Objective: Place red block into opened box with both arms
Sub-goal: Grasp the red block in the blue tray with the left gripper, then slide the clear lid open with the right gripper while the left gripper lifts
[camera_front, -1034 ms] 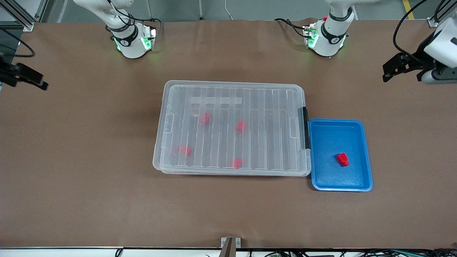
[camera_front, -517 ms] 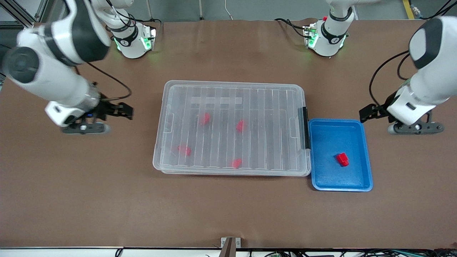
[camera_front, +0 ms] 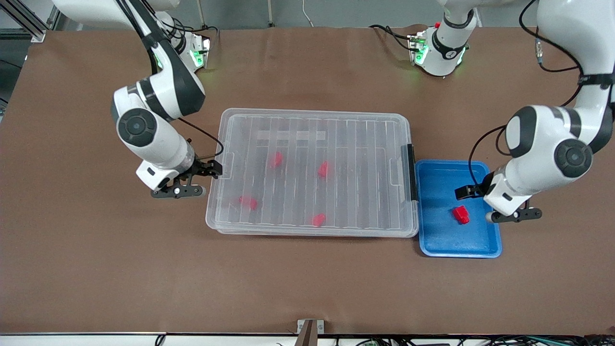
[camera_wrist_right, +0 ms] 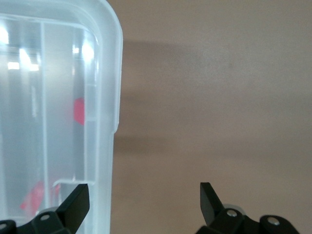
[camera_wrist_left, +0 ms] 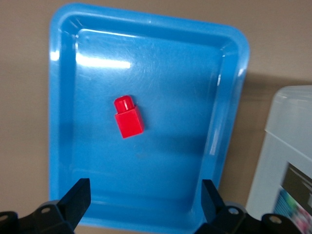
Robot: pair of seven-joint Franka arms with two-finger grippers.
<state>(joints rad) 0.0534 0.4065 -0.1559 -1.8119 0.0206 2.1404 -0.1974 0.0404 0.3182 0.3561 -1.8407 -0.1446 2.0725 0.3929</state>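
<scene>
I expect the ribbed lid (camera_front: 314,172) to slide flat off the latch end when my right gripper pulls, because the black latch (camera_front: 412,172) lies unhooked under the lid's edge.
The red block (camera_front: 461,214) (camera_wrist_left: 128,117) lies alone in a blue tray (camera_front: 432,240) (camera_wrist_left: 195,73). My left gripper (camera_front: 468,194) (camera_wrist_left: 145,191) hangs over that tray, open, with nothing between its fingers and the block a little way off. The box (camera_front: 365,144) (camera_wrist_right: 48,97) (camera_wrist_left: 287,146) is clear plastic with its ribbed lid lying on it and a black latch (camera_front: 410,172) at the tray's end. Several red blocks show through the lid. My right gripper (camera_front: 211,170) (camera_wrist_right: 144,192) is open at the box's end toward the right arm, one finger over the rim.
The blue tray stands against the latch end of the box, toward the left arm's end of the table. Brown table surface (camera_front: 307,288) stretches all around both containers. Both arm bases (camera_front: 180,57) stand along the table's back edge.
Both arms swung in from the table's ends. The right gripper came to the box's end, and the left gripper came over the blue tray. Both stayed open.
</scene>
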